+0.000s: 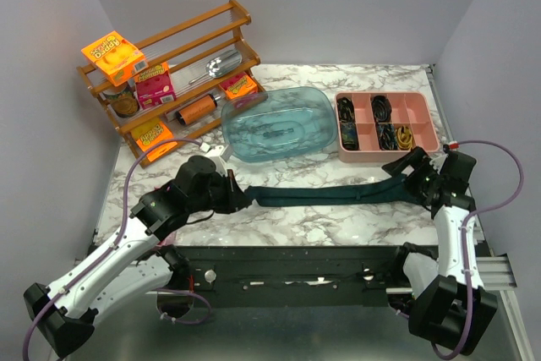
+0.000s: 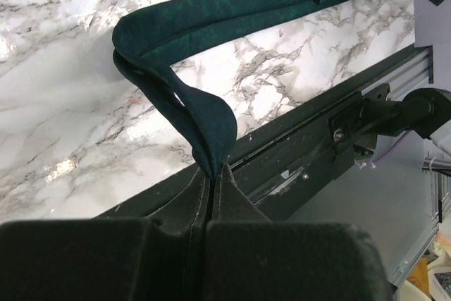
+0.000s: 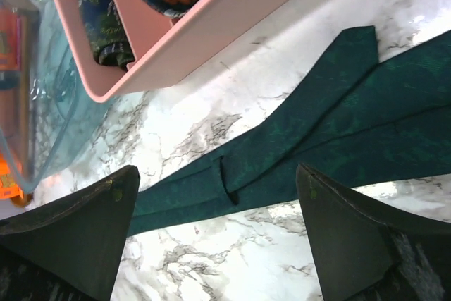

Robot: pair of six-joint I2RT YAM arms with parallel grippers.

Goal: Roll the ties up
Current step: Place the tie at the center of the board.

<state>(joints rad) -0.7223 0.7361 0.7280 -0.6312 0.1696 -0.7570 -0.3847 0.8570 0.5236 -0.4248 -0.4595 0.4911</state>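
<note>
The dark teal tie has a bend [image 2: 132,51] near its pinched end, so my left gripper keeps pulling toward the open marble [image 1: 213,227] and lets go once the tie lies straight.
A dark teal tie [image 1: 325,193] lies stretched across the marble table between both arms. My left gripper [image 1: 239,199] is shut on the tie's folded left end; in the left wrist view the fabric loop [image 2: 201,121] rises out of the pinched fingertips [image 2: 213,174]. My right gripper [image 1: 404,177] stands open above the tie's other end. In the right wrist view its two fingers [image 3: 106,209] straddle the tie [image 3: 296,139], where a narrow pointed tail lies on the broader blade, and nothing is between them.
A translucent blue tub [image 1: 279,123] sits at the centre back. A pink compartment tray [image 1: 387,124] with rolled ties stands right of it, close to my right gripper. A wooden rack [image 1: 169,73] with boxes and cans is at the back left. The table's near edge has a black rail [image 1: 304,259].
</note>
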